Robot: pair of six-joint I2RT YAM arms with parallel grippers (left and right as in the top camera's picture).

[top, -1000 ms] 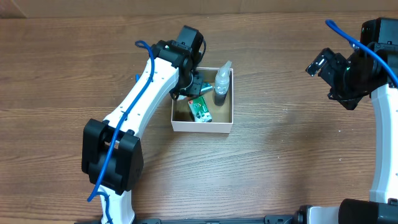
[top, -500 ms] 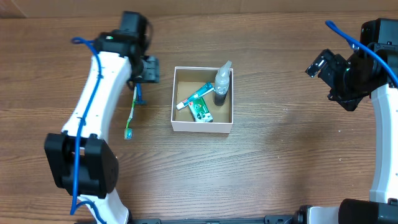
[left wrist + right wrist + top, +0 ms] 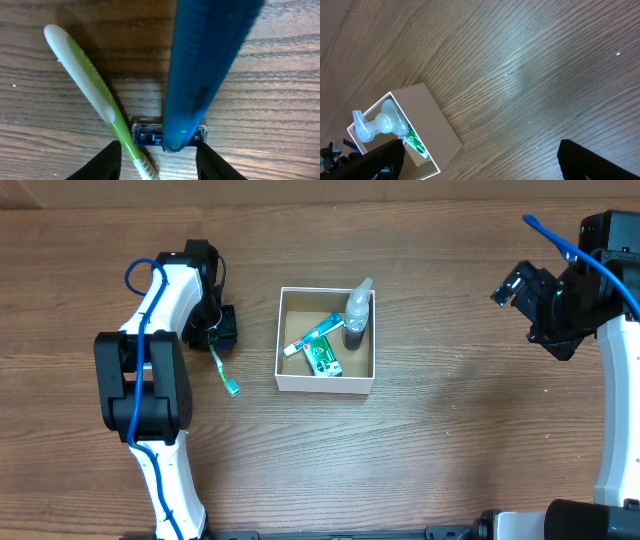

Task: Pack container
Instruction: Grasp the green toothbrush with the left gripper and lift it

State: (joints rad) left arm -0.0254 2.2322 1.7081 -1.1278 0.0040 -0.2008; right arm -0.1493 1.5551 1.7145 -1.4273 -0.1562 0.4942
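The blue razor's head (image 3: 150,135) is up against the green toothbrush between my left gripper's fingers. Next, I move back and grab the toothbrush's handle (image 3: 94,89) by itself first.
The container (image 3: 325,386), a white box with a brown bottom, holds a clear bottle (image 3: 357,310), a toothpaste tube (image 3: 312,335) and a green packet (image 3: 322,360). It also shows in the right wrist view (image 3: 427,115). My left gripper (image 3: 221,330) is low over the table left of the box. In the left wrist view it (image 3: 159,146) is open, its jaws on either side of a blue razor (image 3: 200,75) and a green toothbrush (image 3: 92,85). The toothbrush (image 3: 226,372) sticks out below the gripper. My right gripper (image 3: 512,284) is open, empty and raised at the far right.
The wooden table (image 3: 450,440) spreads around the box. The left arm's white links (image 3: 150,370) lie along the left side. The right arm (image 3: 610,380) stands at the right edge.
My left arm has swung from inside the box out to the left and come down over the razor and toothbrush. The toothbrush has turned and shifted a little. The right arm has not moved.
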